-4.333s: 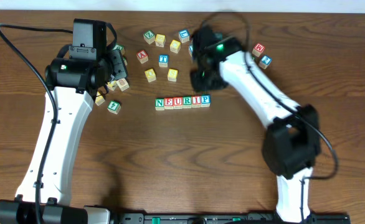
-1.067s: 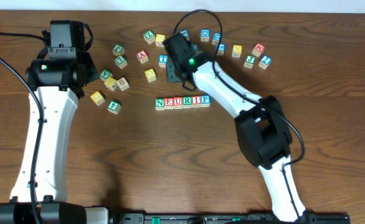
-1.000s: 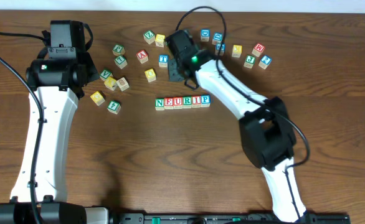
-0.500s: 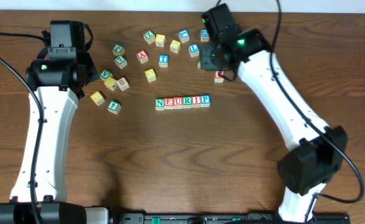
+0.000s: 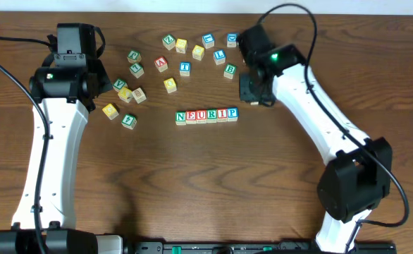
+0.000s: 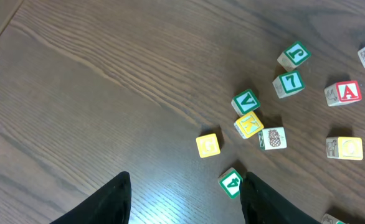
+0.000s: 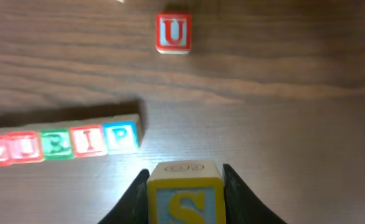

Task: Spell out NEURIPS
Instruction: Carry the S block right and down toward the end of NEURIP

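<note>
I should keep lowering the block with my right gripper onto the clear wood [image 5: 249, 118] beside P until it rests, since the yellow S [image 7: 187, 206] reads upright like the blue P.
The row of letter blocks reading N E U R I P [image 5: 206, 115] lies mid-table. In the right wrist view its right end [image 7: 108, 138] shows, ending with the blue P. My right gripper [image 7: 185, 199] is shut on a yellow-edged block with a yellow S [image 7: 185, 194], held above the wood just right of the P. In the overhead view the right gripper [image 5: 253, 92] hangs right of and a little behind the row's end. My left gripper [image 6: 185, 199] is open and empty, high above the left part of the table.
A red U block [image 7: 173, 32] lies beyond the row's right end. Several loose blocks lie along the back [image 5: 192, 53]. More loose blocks sit at the left [image 5: 125, 92], among them a green 4 [image 6: 230, 182] and a yellow one [image 6: 208, 145].
My right arm has swung from over the loose blocks at the back towards the right end of the row, carrying the S block. The left arm has moved further left.
</note>
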`<act>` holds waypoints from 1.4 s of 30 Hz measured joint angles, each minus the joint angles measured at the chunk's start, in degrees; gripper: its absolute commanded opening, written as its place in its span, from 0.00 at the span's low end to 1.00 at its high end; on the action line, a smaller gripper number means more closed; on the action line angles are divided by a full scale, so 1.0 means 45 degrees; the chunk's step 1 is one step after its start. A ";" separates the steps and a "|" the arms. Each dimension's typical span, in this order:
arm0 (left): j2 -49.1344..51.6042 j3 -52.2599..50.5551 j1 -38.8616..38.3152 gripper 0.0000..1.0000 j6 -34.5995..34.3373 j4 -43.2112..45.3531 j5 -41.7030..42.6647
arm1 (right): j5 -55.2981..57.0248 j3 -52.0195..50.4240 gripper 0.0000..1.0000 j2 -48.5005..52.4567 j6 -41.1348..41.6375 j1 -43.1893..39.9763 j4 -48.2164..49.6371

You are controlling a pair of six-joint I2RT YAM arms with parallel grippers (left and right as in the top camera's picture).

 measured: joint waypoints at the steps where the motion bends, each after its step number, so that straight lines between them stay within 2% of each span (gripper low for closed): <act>1: 0.0000 0.0000 0.0000 0.55 0.0000 0.0005 0.0000 | 0.0015 -0.0423 0.20 0.0000 -0.0136 0.0000 0.0408; 10: 0.0000 0.0000 0.0000 0.55 0.0000 0.0010 0.0000 | 0.0024 -0.3395 0.21 0.0010 -0.1481 -0.0044 0.4163; 15: 0.0000 0.0000 0.0000 0.55 0.0000 0.0000 0.0000 | 0.0029 -0.4459 0.21 0.0010 -0.1914 -0.0170 0.5571; 35: 0.0000 0.0000 0.0000 0.55 0.0000 0.0000 0.0005 | -0.0301 -0.4911 0.24 0.0291 -0.1991 -0.0238 0.6154; 42: 0.0000 0.0000 0.0000 0.55 0.0000 0.0000 0.0000 | -0.0466 -0.4920 0.30 0.0515 -0.1938 -0.0238 0.6159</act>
